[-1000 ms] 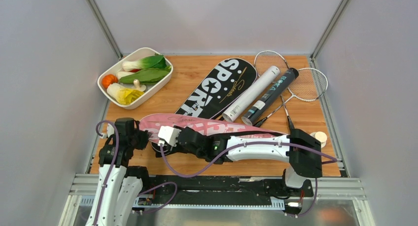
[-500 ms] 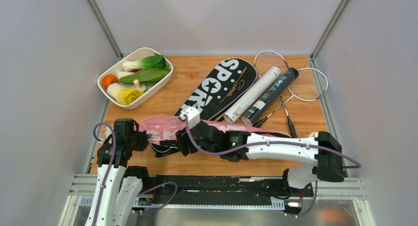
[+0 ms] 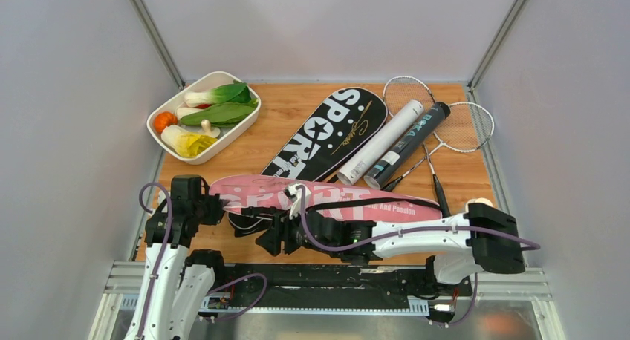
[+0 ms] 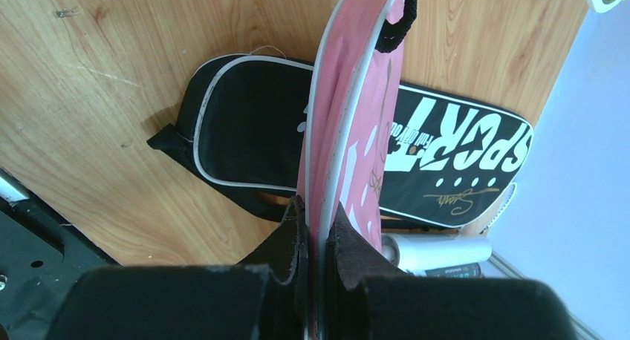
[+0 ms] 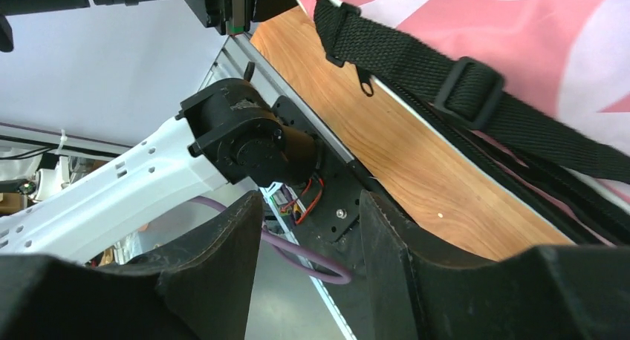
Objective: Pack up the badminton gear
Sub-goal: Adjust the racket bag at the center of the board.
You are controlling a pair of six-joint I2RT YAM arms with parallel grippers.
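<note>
I should move my right gripper closer because the pink cover's zipper pull is out past its fingers. It should then pinch that zipper pull before pulling it away from my left gripper.
My left gripper is shut on the rim of the pink "SPORT" cover and holds its left end on edge above the table; the wrist view shows both pads pinching that rim. A black panel with white piping lies under it. My right gripper is open and empty, raised above the table near its front edge, in front of the pink cover and its black strap. The black "SPORT" cover, a white tube, a black tube and two rackets lie behind. No shuttlecock shows.
A white dish of vegetables stands at the back left. A small bottle with a tan cap stands by the right edge, next to the right arm. Grey walls close in both sides and the back. The metal rail runs along the front edge.
My right arm has swung off the top of the pink cover, up and then down to the front edge. The cover's lettering now shows. My left gripper has kept its hold.
</note>
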